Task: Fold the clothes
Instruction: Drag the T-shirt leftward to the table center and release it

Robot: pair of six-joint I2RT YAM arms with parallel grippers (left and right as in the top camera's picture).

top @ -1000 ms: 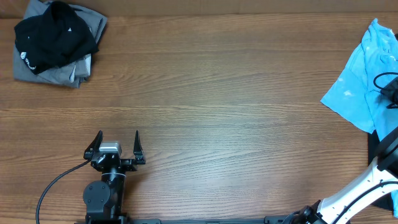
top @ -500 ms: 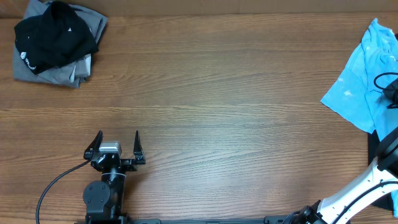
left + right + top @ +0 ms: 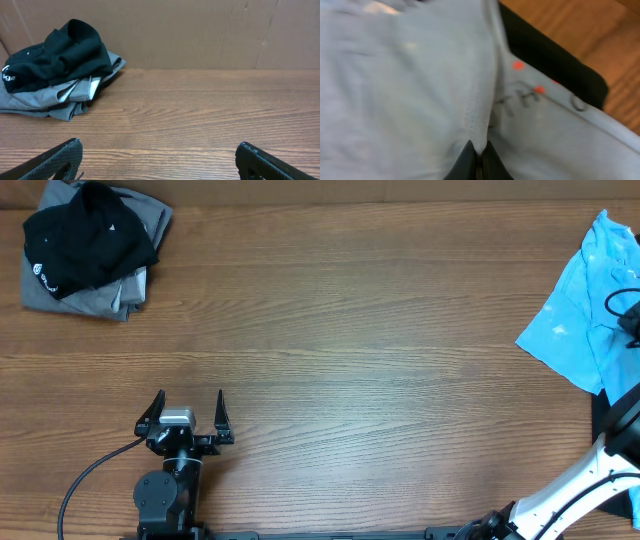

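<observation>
I keep pulling a fold of the T-shirt (image 3: 482, 112), pinched in my right gripper, to the table's middle (image 3: 330, 290), which lies open, until the T-shirt spreads out.
A light sky-blue T-shirt (image 3: 585, 315) lies crumpled at the table's right edge. In the right wrist view it fills the frame as pale fabric (image 3: 400, 90) with grey lettering and red marks. My right gripper (image 3: 479, 150) is shut on a ridge of this T-shirt; overhead it sits mostly out of frame at the right edge. My left gripper (image 3: 190, 412) is open and empty near the front left, its fingertips (image 3: 159, 155) wide apart over bare wood. A black garment (image 3: 88, 235) lies on folded grey cloth (image 3: 100, 295) at the far left corner, also in the left wrist view (image 3: 60, 55).
A black surface (image 3: 555, 65) shows under the T-shirt at the table's right edge. A cardboard wall (image 3: 200, 30) stands behind the table. A cable (image 3: 85, 480) trails from the left arm's wrist.
</observation>
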